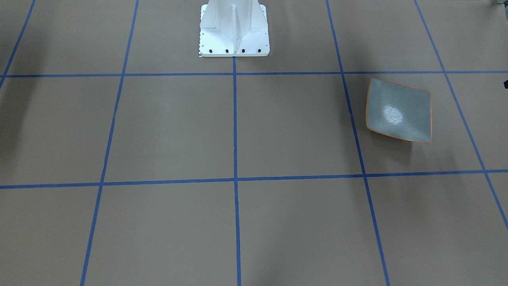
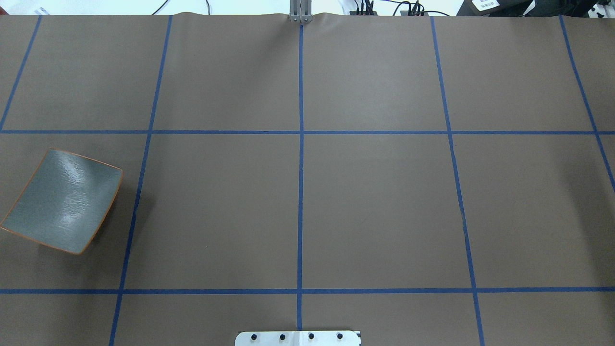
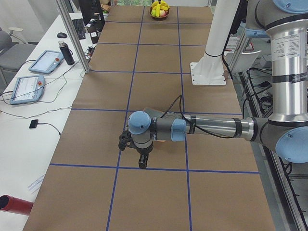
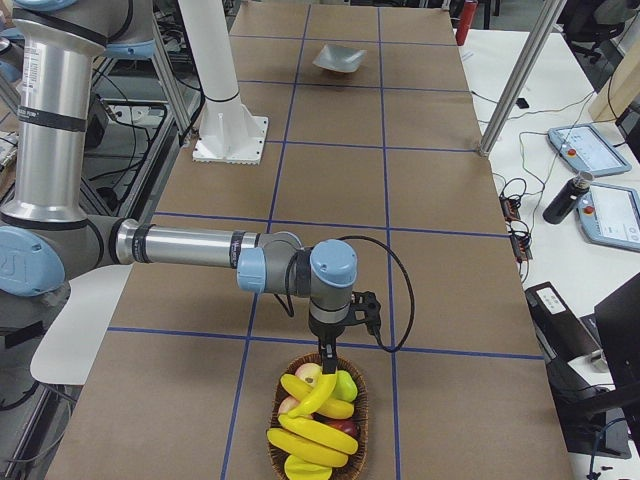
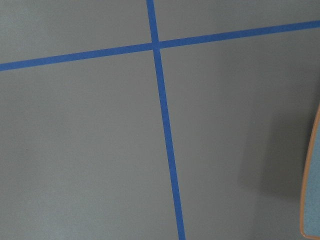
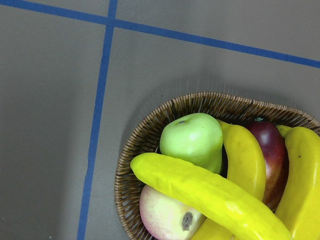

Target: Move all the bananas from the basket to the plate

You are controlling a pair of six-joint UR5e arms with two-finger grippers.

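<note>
I should turn my right gripper to line up with the top banana, which lies at an angle under it, before I close on the banana across its middle.
Several yellow bananas lie in a wicker basket with other fruit, at the table's near end in the exterior right view, bananas piled in the basket. My right gripper hangs just over the top banana; I cannot tell whether it is open or shut. The grey-blue plate with an orange rim sits bare at the table's other end, also seen as the plate and the plate. My left gripper points down near it; its state cannot be told. The plate's edge shows in the left wrist view.
A green apple, a dark red apple and a pale peach-coloured fruit share the basket. The white robot pedestal stands at mid-table. Blue tape lines grid the brown table. Desks with tablets and a bottle line one side.
</note>
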